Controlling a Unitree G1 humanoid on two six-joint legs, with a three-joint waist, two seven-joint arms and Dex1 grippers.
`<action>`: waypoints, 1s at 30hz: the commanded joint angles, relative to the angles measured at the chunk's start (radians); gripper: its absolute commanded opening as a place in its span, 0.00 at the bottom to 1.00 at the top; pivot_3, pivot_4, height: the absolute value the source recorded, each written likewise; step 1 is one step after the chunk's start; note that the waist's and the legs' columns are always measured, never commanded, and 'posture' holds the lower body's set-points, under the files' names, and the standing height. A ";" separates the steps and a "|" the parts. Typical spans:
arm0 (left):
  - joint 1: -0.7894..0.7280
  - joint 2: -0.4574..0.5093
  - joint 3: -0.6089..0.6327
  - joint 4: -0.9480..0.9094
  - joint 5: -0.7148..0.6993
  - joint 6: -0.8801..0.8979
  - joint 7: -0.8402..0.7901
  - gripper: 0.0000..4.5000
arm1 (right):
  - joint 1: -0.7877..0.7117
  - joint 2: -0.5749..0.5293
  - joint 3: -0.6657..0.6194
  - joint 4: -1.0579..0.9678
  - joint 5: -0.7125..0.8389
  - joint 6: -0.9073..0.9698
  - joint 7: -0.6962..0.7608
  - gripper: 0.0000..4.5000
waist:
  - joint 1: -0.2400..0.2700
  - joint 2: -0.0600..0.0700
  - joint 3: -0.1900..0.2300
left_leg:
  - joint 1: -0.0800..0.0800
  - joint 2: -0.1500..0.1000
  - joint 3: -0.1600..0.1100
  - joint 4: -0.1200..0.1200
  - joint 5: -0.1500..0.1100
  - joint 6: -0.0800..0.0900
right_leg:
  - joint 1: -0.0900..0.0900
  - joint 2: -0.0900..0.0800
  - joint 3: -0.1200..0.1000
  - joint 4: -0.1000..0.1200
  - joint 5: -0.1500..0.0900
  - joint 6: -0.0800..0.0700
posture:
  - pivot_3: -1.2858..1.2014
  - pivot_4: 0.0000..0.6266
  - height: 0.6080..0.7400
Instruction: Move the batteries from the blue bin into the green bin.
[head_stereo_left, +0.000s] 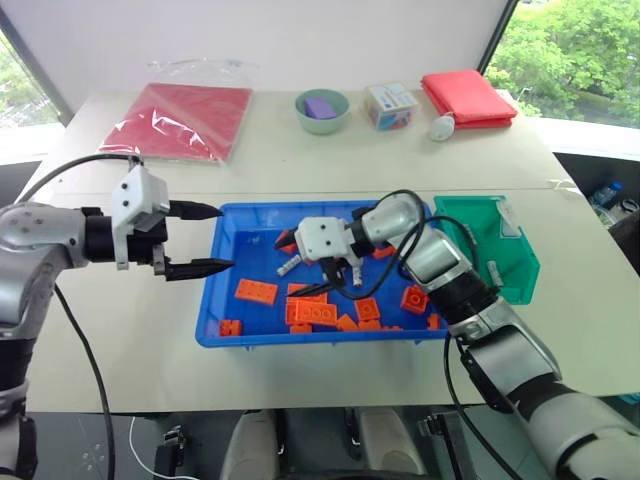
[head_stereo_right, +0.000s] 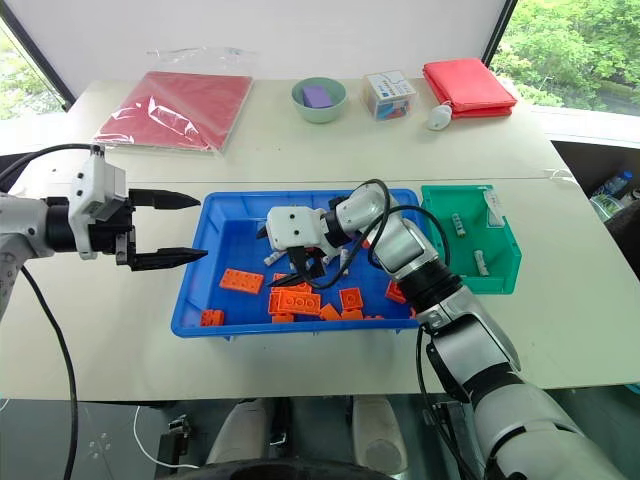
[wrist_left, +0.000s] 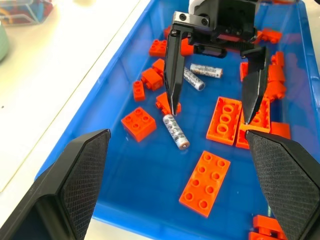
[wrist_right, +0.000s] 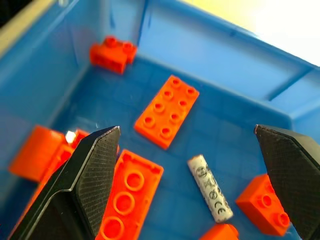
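Note:
My right gripper is open wide, taking in an orange brick (wrist_right: 264, 205) beside the battery, so I should narrow its fingers and reach down close along the battery's sides (wrist_right: 210, 188).
The blue bin (head_stereo_left: 222, 272) lies mid-table, holding orange bricks (head_stereo_left: 256, 291) and batteries. Three batteries show in the left wrist view: one (wrist_left: 176, 131) near the fingertips of my right gripper (wrist_left: 211, 114), two more (wrist_left: 194, 79) further back. My right gripper (head_stereo_left: 300, 268) is open inside the bin, low over the bricks, holding nothing. The same battery (wrist_right: 210, 188) lies on the bin floor between its spread fingers. My left gripper (head_stereo_left: 226, 238) is open and empty at the bin's left rim. The green bin (head_stereo_left: 520, 262) stands against the blue bin's right side with two batteries (head_stereo_right: 457, 224) inside.
At the back of the table lie a red bag (head_stereo_left: 185, 118), a pale green bowl (head_stereo_left: 322, 108) with a purple item, a small clear box (head_stereo_left: 390, 105) and a folded red cloth (head_stereo_left: 468, 97). The table's front edge runs just below the blue bin.

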 joint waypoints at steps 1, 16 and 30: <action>-0.019 0.000 -0.003 -0.004 0.006 -0.010 -0.007 1.00 | -0.039 -0.007 -0.018 -0.046 0.028 0.079 0.011 0.98 | 0.000 0.000 0.000 | 0.000 0.000 0.000 0.000 0.000 0.000 | 0.000 0.000 0.000 0.000 0.000 0.000 | 0.52 0.24 0.97; 0.057 0.017 0.057 -0.063 -0.010 0.012 0.009 1.00 | -0.274 0.110 0.059 0.530 -0.064 -0.135 0.086 0.98 | -0.003 0.000 0.000 | 0.000 0.000 0.001 0.000 0.000 0.000 | -0.001 0.001 0.000 0.000 0.000 0.000 | 0.52 0.24 0.97; 0.119 0.036 0.120 -0.106 -0.024 0.036 0.037 1.00 | -0.399 0.176 -0.011 0.820 -0.090 -0.208 0.101 0.35 | -0.004 0.000 0.000 | 0.000 0.000 0.001 0.000 0.000 0.000 | 0.000 0.000 0.000 0.000 0.000 0.000 | 0.52 0.24 0.97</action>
